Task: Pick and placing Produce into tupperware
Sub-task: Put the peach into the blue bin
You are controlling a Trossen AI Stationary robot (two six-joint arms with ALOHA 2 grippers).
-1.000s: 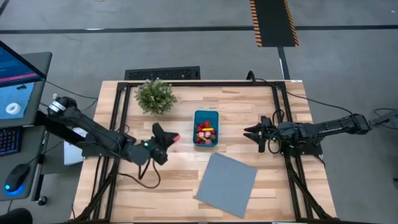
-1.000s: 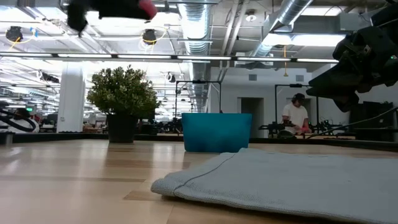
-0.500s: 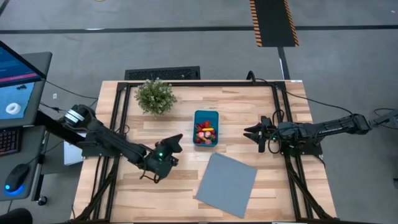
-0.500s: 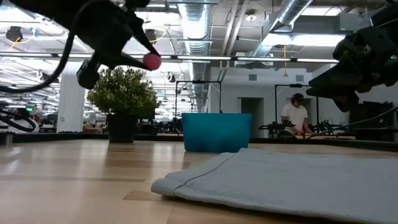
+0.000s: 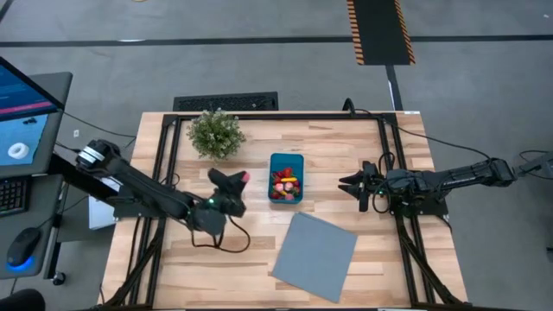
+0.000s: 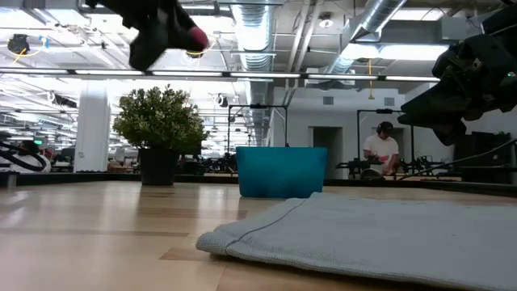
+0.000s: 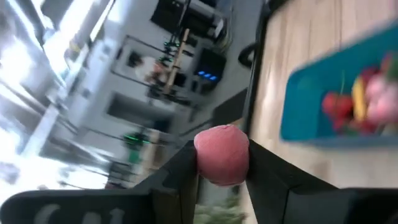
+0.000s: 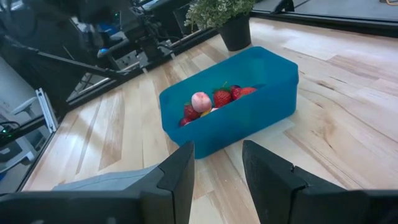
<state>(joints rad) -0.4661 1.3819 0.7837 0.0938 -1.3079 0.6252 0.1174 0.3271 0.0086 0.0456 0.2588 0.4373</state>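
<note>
Next, my left gripper swings over the tupperware (image 5: 286,178) and points down before it opens, because it is aiming the pink round piece (image 5: 245,177) wide of the tupperware, toward the plant.
The teal tupperware (image 5: 286,177) stands mid-table with red, pink and yellow produce (image 8: 211,101) inside; it also shows in the low view (image 6: 281,171) and the left wrist view (image 7: 339,102). My left gripper (image 5: 242,177) hovers high, just left of the tub, shut on a pink round piece (image 7: 222,154). The same pink piece (image 6: 196,37) shows in the low view. My right gripper (image 5: 346,184) waits open to the right of the tub, above the table. My left gripper pinches the pink round piece (image 7: 222,154) between its two fingers (image 7: 183,165), one on each side. The piece is lifted clear, high above the table (image 6: 196,37), to the left of the tub.
A bushy green potted plant (image 5: 215,134) stands toward the far edge, left of the tub. A flat grey-blue sheet (image 5: 315,255) lies near the table's near edge, right of centre. People work in the room behind (image 6: 383,151).
My left gripper, holding the pink piece, dipped down and toward the near edge, then rose again and moved toward the far edge, ending beside the tub's left side. It has tipped upward. My right arm kept still.
</note>
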